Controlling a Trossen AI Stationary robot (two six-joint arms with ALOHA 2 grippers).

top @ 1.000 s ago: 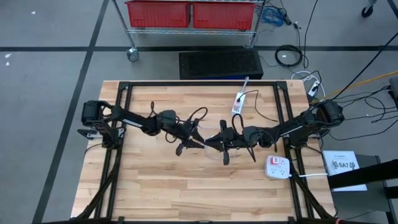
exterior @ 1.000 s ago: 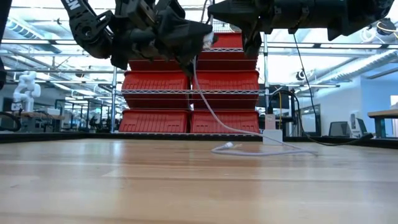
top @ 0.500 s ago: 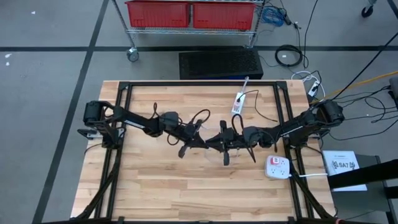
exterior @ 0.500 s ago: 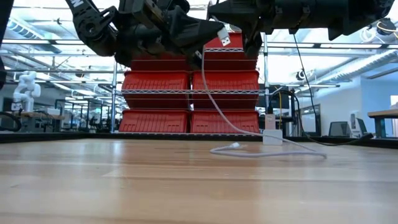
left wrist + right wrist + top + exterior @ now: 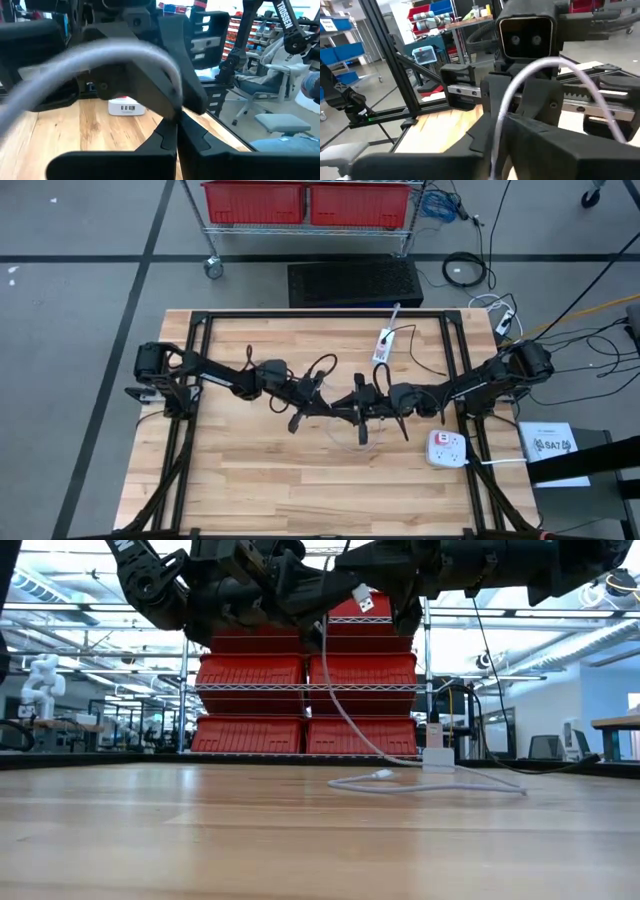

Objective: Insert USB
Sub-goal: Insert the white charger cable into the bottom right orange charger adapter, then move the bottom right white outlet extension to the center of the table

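The power strip (image 5: 446, 449) lies by the side bar, far from the plug, so my left gripper should retreat while my right gripper brings it to the table's middle (image 5: 350, 442).
Both arms meet above the table's middle. My left gripper (image 5: 320, 406) (image 5: 176, 136) is shut on the white USB cable (image 5: 335, 690) just behind its plug (image 5: 362, 602), which sticks out past the fingers. From there the cable hangs in a slack curve, and its lower part (image 5: 420, 783) lies on the table. My right gripper (image 5: 349, 409) (image 5: 495, 150) faces the left one, its fingers slightly open with the cable (image 5: 502, 112) running between them. A white power strip (image 5: 447, 448) (image 5: 127, 106) lies flat near the right edge. My left gripper pinches the cable (image 5: 175, 102) between its two fingers right behind the plug. The fingers lie level and come from the table's left. Plug and held part are lifted clear; the rest hangs slack. My right gripper has the cable passing through its gap (image 5: 494, 145); whether its fingers touch it I cannot tell.
A small white adapter (image 5: 383, 345) with a cord lies on the table's far middle part. Black frame rails (image 5: 320, 315) run along the table's sides. The near half of the wooden top (image 5: 300, 490) is bare. Red bins (image 5: 300, 670) stand on a rack beyond the far edge.
My left gripper has shut on the cable just behind the plug and risen slightly. The plug, already in sight a second ago, now sticks out past the left fingers. My right gripper has kept its place and opened a little.
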